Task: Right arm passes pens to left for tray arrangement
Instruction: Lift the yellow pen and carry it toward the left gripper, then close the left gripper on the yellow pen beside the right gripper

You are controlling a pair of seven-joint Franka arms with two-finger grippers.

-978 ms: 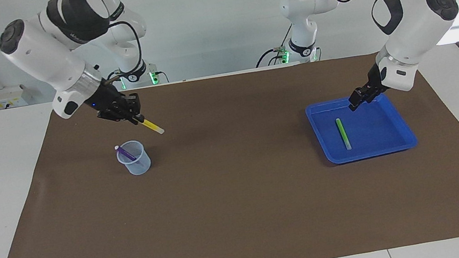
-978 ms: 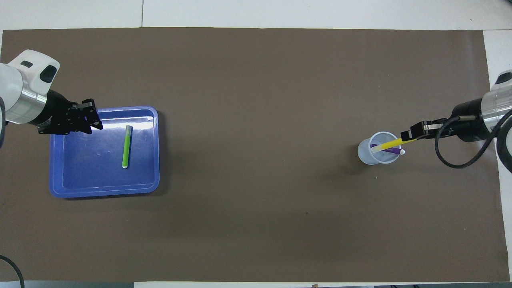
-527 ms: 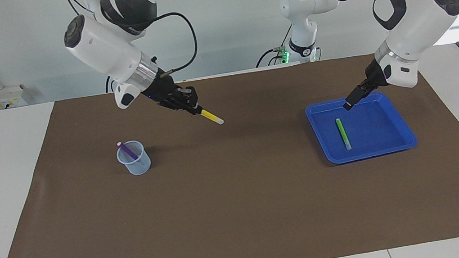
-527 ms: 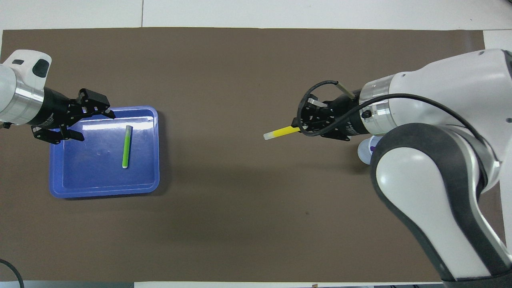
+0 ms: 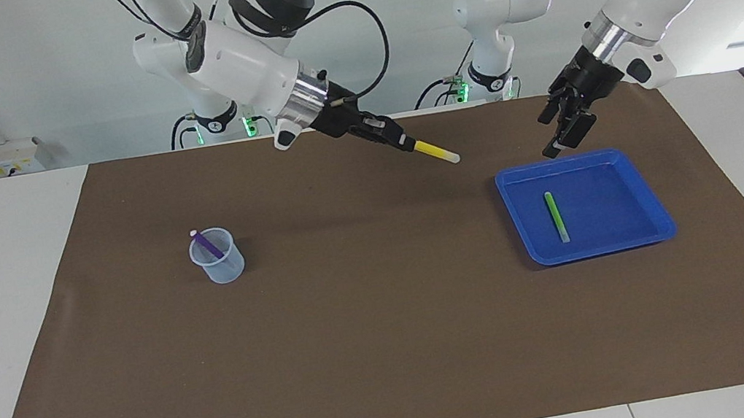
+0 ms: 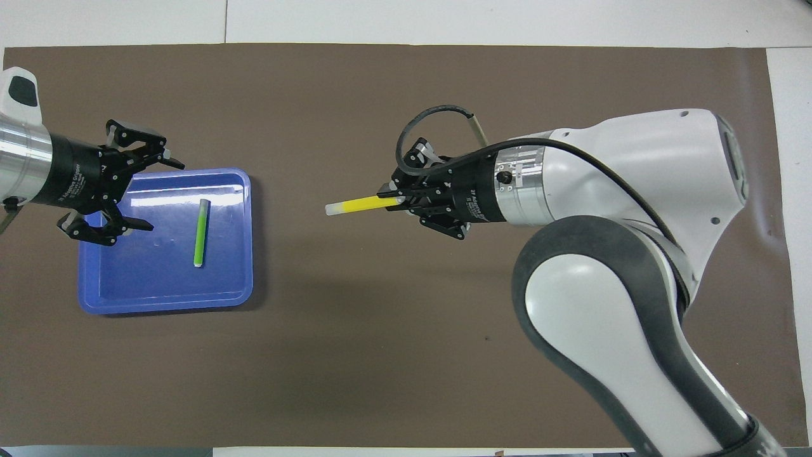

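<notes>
My left gripper is open, and the yellow pen's pale end [image 6: 335, 209] sticks out free toward it. That gripper should carry on moving in until its fingers are on both sides of the pen's free length [image 6: 365, 204].
My right gripper [image 5: 404, 142] [image 6: 391, 200] is shut on the yellow pen [image 5: 436, 151] [image 6: 355, 205], which it holds up in the air over the middle of the mat, pale end pointing toward the tray. On the floor of the blue tray [image 5: 610, 221] [image 6: 139, 273] lies the green pen [image 5: 554, 215] [image 6: 201, 231]. My left gripper [image 5: 550, 133] [image 6: 163, 197] hangs open and empty above the tray's edge that is farther from the robots. The purple pen [image 5: 205, 243] leans in a small translucent cup [image 5: 220, 260]; the right arm hides both in the overhead view.
A brown mat [image 5: 389, 324] [image 6: 380, 355] covers the table. The cup stands toward the right arm's end and the tray toward the left arm's end. The white bases of my own two arms [image 5: 498, 13], with green lights, stand at the table's edge.
The right arm swung the yellow pen from over the cup to over the mat's middle, toward the tray. The left gripper rose off the tray and spread its fingers wide.
</notes>
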